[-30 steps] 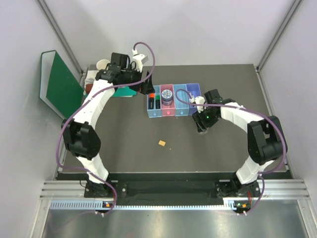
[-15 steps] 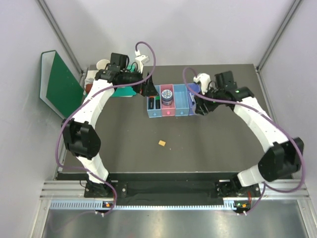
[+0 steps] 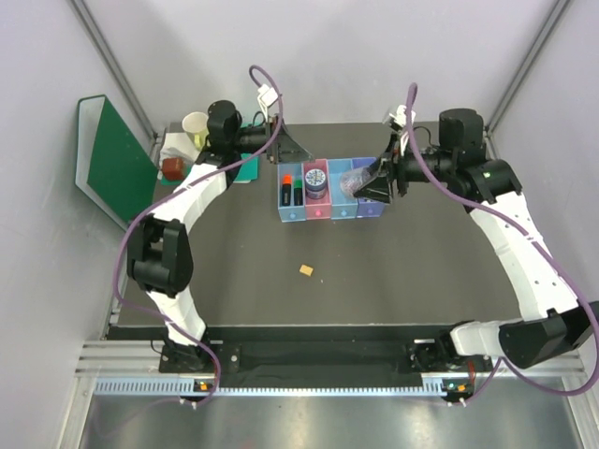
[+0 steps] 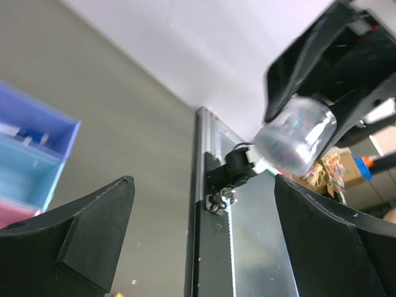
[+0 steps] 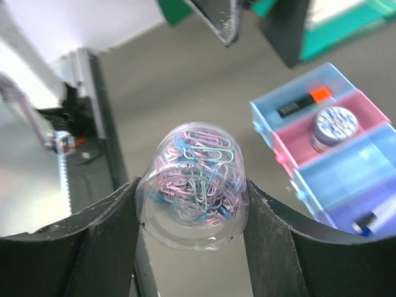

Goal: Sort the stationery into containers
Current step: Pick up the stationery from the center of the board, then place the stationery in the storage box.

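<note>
The clear tub's loose end [image 3: 346,182] juts from my right gripper toward my open left gripper, which should keep approaching until its fingers are on either side of the tub [image 4: 296,133], then close.
My right gripper [image 3: 368,178] is shut on the clear round tub [image 3: 354,177] of coloured paper clips and holds it in the air over the blue and purple bins. The right wrist view shows the tub [image 5: 195,176] clamped between both fingers. The row of bins [image 3: 329,211] holds two highlighters [image 3: 291,193] in the light blue bin and the patterned tin [image 3: 315,181] in the pink one. The purple bin [image 5: 371,213] holds a small item I cannot make out. My left gripper [image 3: 292,148] is open and empty behind the bins. The tan block [image 3: 305,269] lies on the table.
The green folder [image 3: 117,154] leans at the far left. A mug [image 3: 196,124], a red-brown object [image 3: 173,168] and a teal item [image 3: 245,168] sit at the back left corner. The left wrist view shows the table's front rail [image 4: 213,204].
My right arm has risen from the table beside the purple bin and carried the clear tub up over the bins. My left gripper has risen and shifted to the right along the back of the bins.
</note>
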`<control>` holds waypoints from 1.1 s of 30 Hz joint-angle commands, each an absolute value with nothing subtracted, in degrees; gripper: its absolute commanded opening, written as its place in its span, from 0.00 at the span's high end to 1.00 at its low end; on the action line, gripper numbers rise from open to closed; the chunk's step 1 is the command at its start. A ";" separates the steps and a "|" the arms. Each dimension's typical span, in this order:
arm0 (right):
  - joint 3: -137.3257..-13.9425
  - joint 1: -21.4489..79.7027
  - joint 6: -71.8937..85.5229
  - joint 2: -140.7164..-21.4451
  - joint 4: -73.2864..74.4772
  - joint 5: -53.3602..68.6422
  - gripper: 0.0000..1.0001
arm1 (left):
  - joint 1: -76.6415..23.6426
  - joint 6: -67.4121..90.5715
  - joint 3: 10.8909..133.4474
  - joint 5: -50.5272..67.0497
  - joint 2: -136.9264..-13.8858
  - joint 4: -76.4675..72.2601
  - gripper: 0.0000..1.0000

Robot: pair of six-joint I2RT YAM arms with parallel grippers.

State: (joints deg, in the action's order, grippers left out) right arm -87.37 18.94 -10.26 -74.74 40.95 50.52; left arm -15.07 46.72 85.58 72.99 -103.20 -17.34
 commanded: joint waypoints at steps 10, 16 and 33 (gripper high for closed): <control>-81.48 21.09 -7.72 -67.51 20.13 47.57 0.84 | -24.78 68.20 87.80 75.24 -101.16 -46.93 0.01; -81.12 21.09 -9.32 -65.83 19.78 46.23 0.88 | -25.40 70.57 87.10 74.36 -99.76 -51.50 0.01; -79.54 21.80 -4.22 -67.06 12.66 47.55 0.91 | -28.74 70.93 89.74 74.00 -100.81 -53.17 0.01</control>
State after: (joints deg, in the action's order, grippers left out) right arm -78.24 20.56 -5.52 -66.70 18.04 46.41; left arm -27.55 70.63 87.33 74.19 -102.17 -48.14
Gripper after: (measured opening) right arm 0.588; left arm 0.989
